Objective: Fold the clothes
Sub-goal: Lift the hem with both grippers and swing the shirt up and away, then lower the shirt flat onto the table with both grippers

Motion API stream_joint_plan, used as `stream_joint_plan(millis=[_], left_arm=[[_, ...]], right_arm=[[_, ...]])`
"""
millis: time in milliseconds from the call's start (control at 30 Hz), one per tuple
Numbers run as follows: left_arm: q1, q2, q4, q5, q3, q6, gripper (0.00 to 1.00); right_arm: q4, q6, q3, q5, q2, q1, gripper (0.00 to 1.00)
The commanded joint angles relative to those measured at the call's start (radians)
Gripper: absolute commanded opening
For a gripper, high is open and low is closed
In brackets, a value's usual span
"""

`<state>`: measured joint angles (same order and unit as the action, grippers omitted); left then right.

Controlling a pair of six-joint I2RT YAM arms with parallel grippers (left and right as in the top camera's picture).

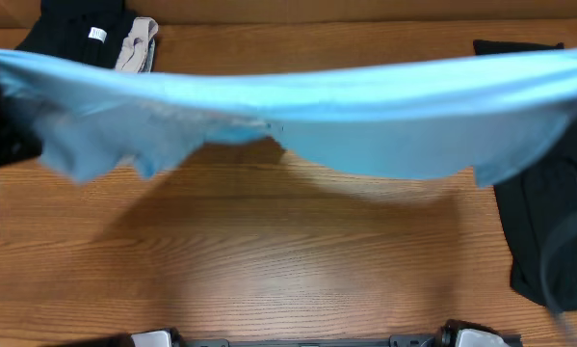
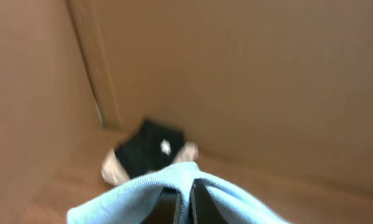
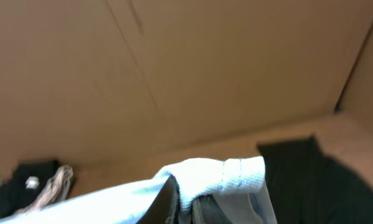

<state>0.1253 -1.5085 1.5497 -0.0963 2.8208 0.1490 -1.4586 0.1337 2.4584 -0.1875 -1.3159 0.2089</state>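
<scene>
The light-blue T-shirt's loose part (image 1: 384,149) is hanging in the air, so both my grippers should swing forward and then pull back low to spread it over the wooden table (image 1: 298,246).
A light-blue T-shirt (image 1: 327,116) hangs stretched in the air across the whole width of the table, blurred with motion. My left gripper (image 2: 186,208) is shut on the shirt's cloth (image 2: 167,183), which drapes over both fingers. My right gripper (image 3: 185,208) is shut on a bunched hemmed edge of the same shirt (image 3: 217,174). In the overhead view my left gripper shows only partly, dark and blurred, at the left edge, and my right gripper is out of view. A black garment (image 1: 548,231) lies at the right. A black and a beige garment (image 1: 134,43) lie at the back left.
Brown cardboard walls (image 2: 236,74) stand behind the wooden table (image 1: 269,260). The black garment (image 3: 311,180) lies just right of my right gripper. The black and beige pile (image 2: 150,155) sits in the corner ahead of my left gripper.
</scene>
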Motion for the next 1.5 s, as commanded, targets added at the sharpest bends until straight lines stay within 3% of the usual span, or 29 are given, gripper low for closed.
stream_joint_plan(millis=[0,333,633,967,1200,1467], left_arm=[[0.005,0.027,-0.064,-0.092,0.003,-0.014,0.04],[0.005,-0.159,-0.237,-0.095,0.003,-0.014,0.04],[0.005,-0.422,-0.587,-0.083,0.003,0.008,0.04],[0.005,-0.359,-0.817,-0.055,0.005,-0.005,0.04],[0.005,-0.362,-0.697,-0.002,0.002,-0.022,0.04],[0.005,-0.539,-0.295,0.146,0.002,-0.022,0.04]], right_arm=[[0.03,-0.004,0.011,0.096,0.043,0.003,0.1],[0.182,-0.004,0.01,0.057,-0.162,0.003,0.04],[0.47,0.004,0.01,0.015,-0.427,0.0,0.04],[0.694,0.045,0.089,-0.016,-0.38,0.0,0.04],[0.586,0.045,0.079,-0.016,-0.451,0.0,0.04],[0.362,0.04,0.079,-0.017,-0.671,0.0,0.04]])
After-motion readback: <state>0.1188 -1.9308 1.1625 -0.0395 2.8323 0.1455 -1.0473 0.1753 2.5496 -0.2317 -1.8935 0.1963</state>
